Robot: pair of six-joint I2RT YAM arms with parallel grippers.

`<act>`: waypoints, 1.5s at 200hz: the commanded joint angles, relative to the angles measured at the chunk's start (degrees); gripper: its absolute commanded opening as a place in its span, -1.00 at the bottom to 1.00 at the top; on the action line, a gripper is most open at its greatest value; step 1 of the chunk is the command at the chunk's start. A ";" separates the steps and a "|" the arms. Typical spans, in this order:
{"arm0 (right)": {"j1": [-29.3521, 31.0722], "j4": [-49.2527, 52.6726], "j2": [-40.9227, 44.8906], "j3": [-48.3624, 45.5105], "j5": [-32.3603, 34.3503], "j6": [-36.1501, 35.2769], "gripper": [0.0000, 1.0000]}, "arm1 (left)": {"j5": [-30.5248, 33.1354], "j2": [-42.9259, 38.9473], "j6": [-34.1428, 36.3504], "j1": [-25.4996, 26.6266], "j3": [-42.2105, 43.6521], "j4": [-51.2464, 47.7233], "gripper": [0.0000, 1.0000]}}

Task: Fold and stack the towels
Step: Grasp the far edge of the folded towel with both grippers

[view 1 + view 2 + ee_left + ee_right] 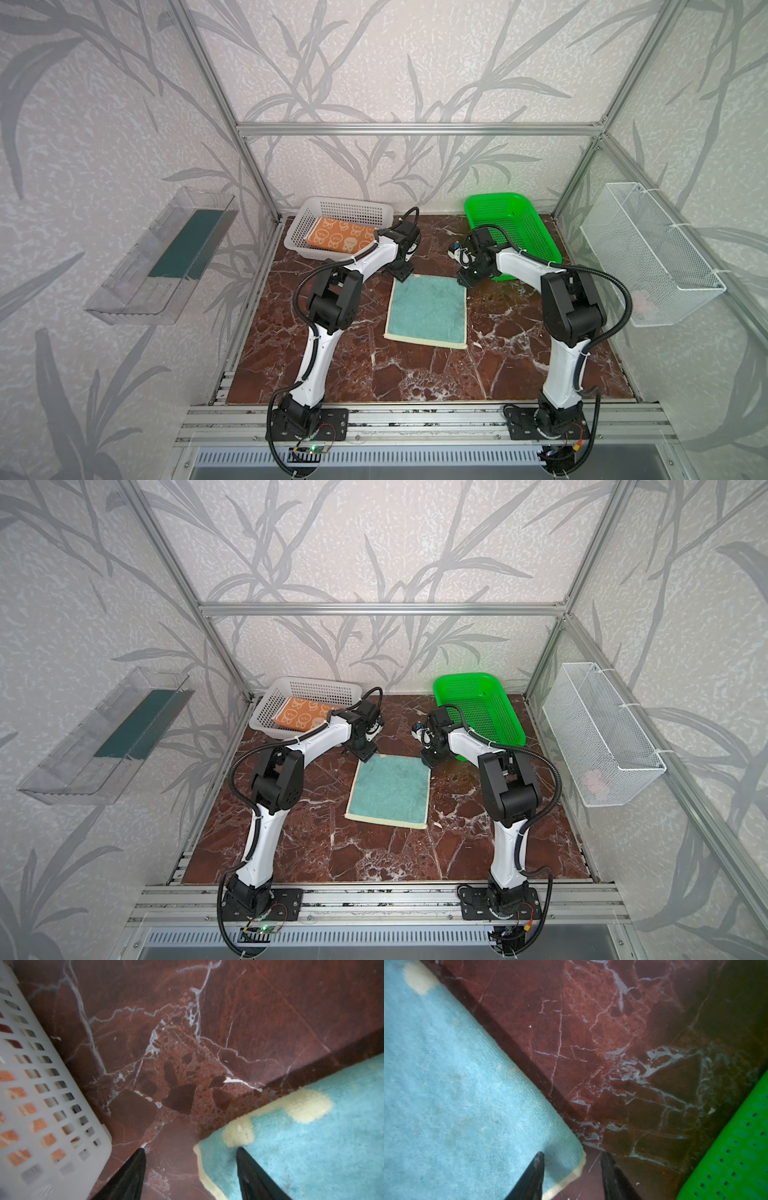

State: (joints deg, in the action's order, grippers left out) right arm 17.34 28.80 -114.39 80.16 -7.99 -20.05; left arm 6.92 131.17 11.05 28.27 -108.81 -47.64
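Observation:
I expect the light-blue towel's hidden bottom side [426, 310] to come up mostly pale yellow when I fold it over, since its far edge shows a pale yellow patch [420, 978].
A light-blue towel [428, 309] [390, 789] with a pale yellow edge lies flat on the marble table. My left gripper [401, 275] [191, 1149] is open over its far left corner, one finger above the cloth [311, 1147] and one above bare marble. My right gripper [465, 281] [572, 1152] is open astride the far right corner of the cloth [456, 1084]. An orange towel [340, 239] [303, 715] with cream rabbit faces lies folded in the white basket [345, 203]. Neither gripper holds anything.
A green basket [536, 232] [737, 1147] stands at the back right, close behind my right arm. The white basket's wall [41, 1105] is near my left gripper. A wire basket [648, 253] with something pale pink inside hangs on the right wall, a clear tray [162, 253] on the left wall.

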 commanded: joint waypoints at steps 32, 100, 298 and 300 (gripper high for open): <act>-1.00 3.62 -3.19 3.66 1.09 -2.77 -0.17 | -0.61 2.28 1.96 -0.40 -3.20 -3.25 0.28; -1.00 5.86 -5.19 5.13 0.17 -4.33 -0.21 | -0.68 4.49 1.78 -0.36 -3.68 -5.71 0.09; -1.00 5.93 -6.42 5.95 -1.90 -6.23 -1.00 | -6.03 8.41 -2.00 -0.34 -5.06 -9.58 -1.00; -1.00 5.64 -6.14 5.73 -1.87 -6.23 -1.00 | -5.90 8.18 -2.13 -0.39 -4.91 -9.40 -1.00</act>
State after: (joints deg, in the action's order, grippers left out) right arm 16.53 35.20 -121.25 87.37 -10.15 -25.63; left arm 1.67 136.59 10.13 28.01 -115.15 -53.87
